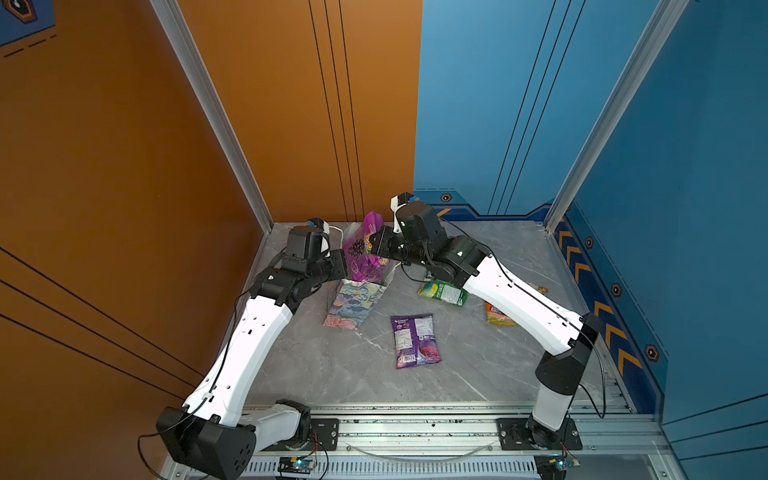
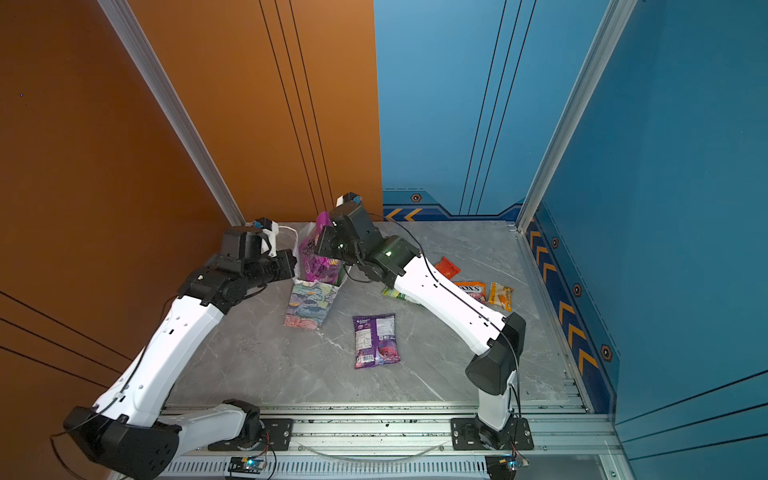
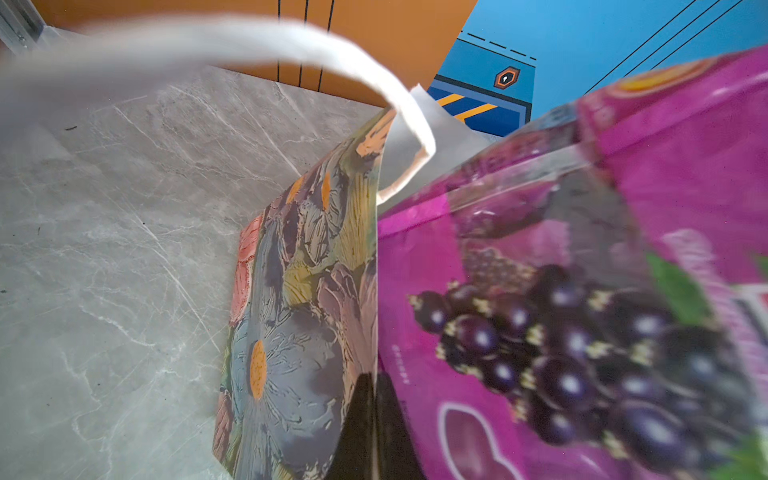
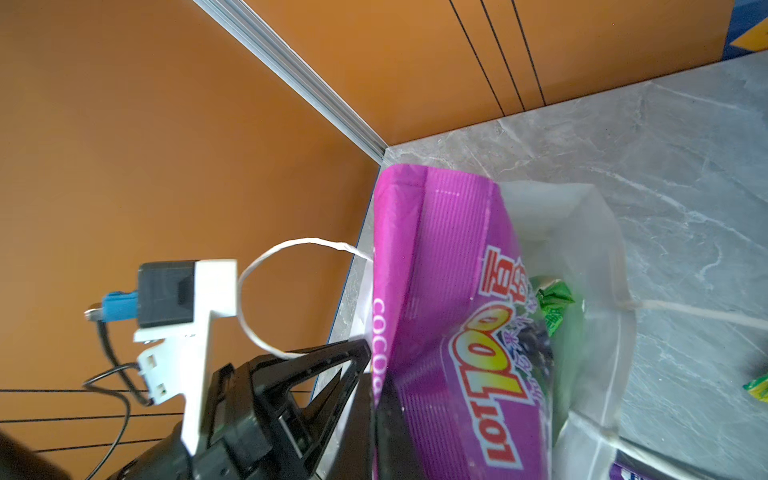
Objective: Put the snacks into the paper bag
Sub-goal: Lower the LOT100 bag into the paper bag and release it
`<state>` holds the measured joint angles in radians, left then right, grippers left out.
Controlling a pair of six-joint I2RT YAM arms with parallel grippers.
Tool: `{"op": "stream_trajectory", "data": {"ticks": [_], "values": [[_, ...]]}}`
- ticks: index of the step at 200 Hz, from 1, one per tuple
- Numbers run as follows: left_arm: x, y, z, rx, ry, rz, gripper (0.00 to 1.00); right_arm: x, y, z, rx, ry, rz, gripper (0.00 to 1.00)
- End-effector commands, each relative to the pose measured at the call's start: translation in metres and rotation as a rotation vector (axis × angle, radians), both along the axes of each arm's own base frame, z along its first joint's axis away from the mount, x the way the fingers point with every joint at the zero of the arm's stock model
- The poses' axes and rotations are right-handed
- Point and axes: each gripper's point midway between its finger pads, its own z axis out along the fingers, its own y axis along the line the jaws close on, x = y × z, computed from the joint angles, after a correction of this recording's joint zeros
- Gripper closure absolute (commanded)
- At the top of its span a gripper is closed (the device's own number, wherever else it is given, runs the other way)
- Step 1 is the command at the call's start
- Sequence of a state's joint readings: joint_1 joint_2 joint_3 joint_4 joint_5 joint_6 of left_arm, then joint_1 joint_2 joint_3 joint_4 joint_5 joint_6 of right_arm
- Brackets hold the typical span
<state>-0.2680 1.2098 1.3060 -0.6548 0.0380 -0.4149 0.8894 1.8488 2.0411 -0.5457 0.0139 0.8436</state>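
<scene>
The magenta grape packet's lower end (image 1: pixel 366 273) is inside the paper bag's opening (image 4: pixel 560 228). I keep lowering the packet with my right gripper until its top gets past the bag's rim.
The floral paper bag (image 1: pixel 353 305) stands at the back left of the table, mouth up. My left gripper (image 3: pixel 376 378) is shut on the bag's left wall (image 3: pixel 299 332) at the rim, and a white cord handle (image 3: pixel 291 41) loops above it. My right gripper (image 4: pixel 376 415) is shut on the magenta grape packet (image 4: pixel 457 311). That packet (image 1: pixel 365 249) stands tilted in the bag's mouth with its upper half above the rim. A green packet (image 4: pixel 555 307) lies inside the bag. The other snacks lie on the table, among them a purple packet (image 1: pixel 415 340) at the middle.
Another green packet (image 1: pixel 442 291) lies partly under my right forearm. Red (image 2: pixel 446 267), orange (image 2: pixel 471 289) and yellow (image 2: pixel 500 296) packets lie at the right. The orange wall stands close behind the bag, and the two grippers nearly touch over its rim.
</scene>
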Motion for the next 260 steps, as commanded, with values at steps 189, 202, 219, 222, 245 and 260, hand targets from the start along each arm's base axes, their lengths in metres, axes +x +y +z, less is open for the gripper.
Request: {"op": "stream_trajectory", "data": {"ticks": [189, 202, 219, 222, 245, 260], "values": [[-0.003, 0.003, 0.008, -0.066, -0.042, -0.013, 1.0, 0.002, 0.053, 0.015, 0.149, 0.009, 0.069, 1.0], [-0.003, 0.003, 0.008, -0.068, -0.042, -0.012, 1.0, 0.002, 0.057, 0.007, 0.145, 0.029, 0.075, 1.0], [-0.003, 0.004, 0.007, -0.069, -0.04, -0.009, 1.0, 0.0, 0.065, -0.01, 0.126, 0.062, 0.086, 1.0], [-0.003, 0.004, 0.008, -0.07, -0.042, -0.01, 1.0, 0.0, 0.066, -0.012, 0.125, 0.068, 0.089, 1.0], [-0.004, 0.003, 0.009, -0.073, -0.046, -0.015, 1.0, 0.003, 0.071, -0.03, 0.123, 0.112, 0.09, 1.0], [-0.004, 0.003, 0.009, -0.075, -0.048, -0.019, 1.0, 0.006, 0.07, -0.037, 0.121, 0.121, 0.079, 1.0]]}}
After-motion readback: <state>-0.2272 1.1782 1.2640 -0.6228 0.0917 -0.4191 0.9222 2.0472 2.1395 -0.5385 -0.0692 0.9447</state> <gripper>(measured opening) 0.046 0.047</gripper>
